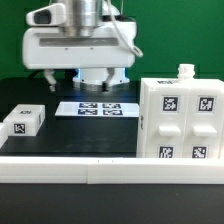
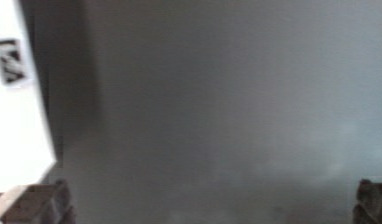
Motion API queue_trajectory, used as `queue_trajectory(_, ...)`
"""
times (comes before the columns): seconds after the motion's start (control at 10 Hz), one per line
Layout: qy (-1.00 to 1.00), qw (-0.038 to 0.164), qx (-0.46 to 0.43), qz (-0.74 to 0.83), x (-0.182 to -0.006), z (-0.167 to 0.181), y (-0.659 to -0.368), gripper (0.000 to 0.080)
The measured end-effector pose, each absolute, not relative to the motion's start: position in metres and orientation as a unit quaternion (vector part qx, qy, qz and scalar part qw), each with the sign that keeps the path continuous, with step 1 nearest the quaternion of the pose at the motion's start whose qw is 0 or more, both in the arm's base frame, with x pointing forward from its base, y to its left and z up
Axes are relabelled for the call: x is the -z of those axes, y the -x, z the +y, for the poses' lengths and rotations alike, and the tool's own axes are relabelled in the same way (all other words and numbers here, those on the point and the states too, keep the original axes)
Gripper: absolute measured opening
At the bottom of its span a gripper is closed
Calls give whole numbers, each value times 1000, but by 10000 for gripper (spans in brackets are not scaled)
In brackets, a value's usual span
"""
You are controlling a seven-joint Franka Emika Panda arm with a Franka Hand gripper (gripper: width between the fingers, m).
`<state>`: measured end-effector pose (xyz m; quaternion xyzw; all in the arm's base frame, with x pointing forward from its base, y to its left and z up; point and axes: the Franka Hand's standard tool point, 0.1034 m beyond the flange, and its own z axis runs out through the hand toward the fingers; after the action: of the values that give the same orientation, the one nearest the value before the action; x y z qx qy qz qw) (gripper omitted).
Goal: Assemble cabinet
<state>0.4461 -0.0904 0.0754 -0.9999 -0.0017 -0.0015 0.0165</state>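
A small white knob (image 1: 186, 71) stands up from the cabinet. The smaller white block (image 1: 24, 120) will turn around that knob and stay seated when I turn the block.
The cabinet (image 1: 180, 118) is a large white box with several black-and-white tags, standing on the exterior view's right. A small white knob (image 1: 185, 71) sticks up from its top. A smaller white tagged block (image 1: 25, 121) lies on the exterior view's left. My gripper (image 1: 97, 85) hangs at the back centre, above the marker board (image 1: 95, 108), apart from both parts. In the wrist view its fingertips (image 2: 35, 203) stand far apart at the frame's edges with only dark table between them. It is open and empty.
A long white border bar (image 1: 110, 172) runs along the front of the black table. In the wrist view a bit of a tagged white edge (image 2: 8, 62) shows at the frame's side.
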Motion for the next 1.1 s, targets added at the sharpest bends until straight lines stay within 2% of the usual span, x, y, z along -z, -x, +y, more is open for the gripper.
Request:
queue_trajectory(0.3,1000,11,-4,-25,-66,-145,-437,797)
queue_trajectory(0.6,999,10,-13,-34,-54,-172,-426,797)
queue_trajectory(1.1,999,1,-21,-42,-31,-179,-418,797)
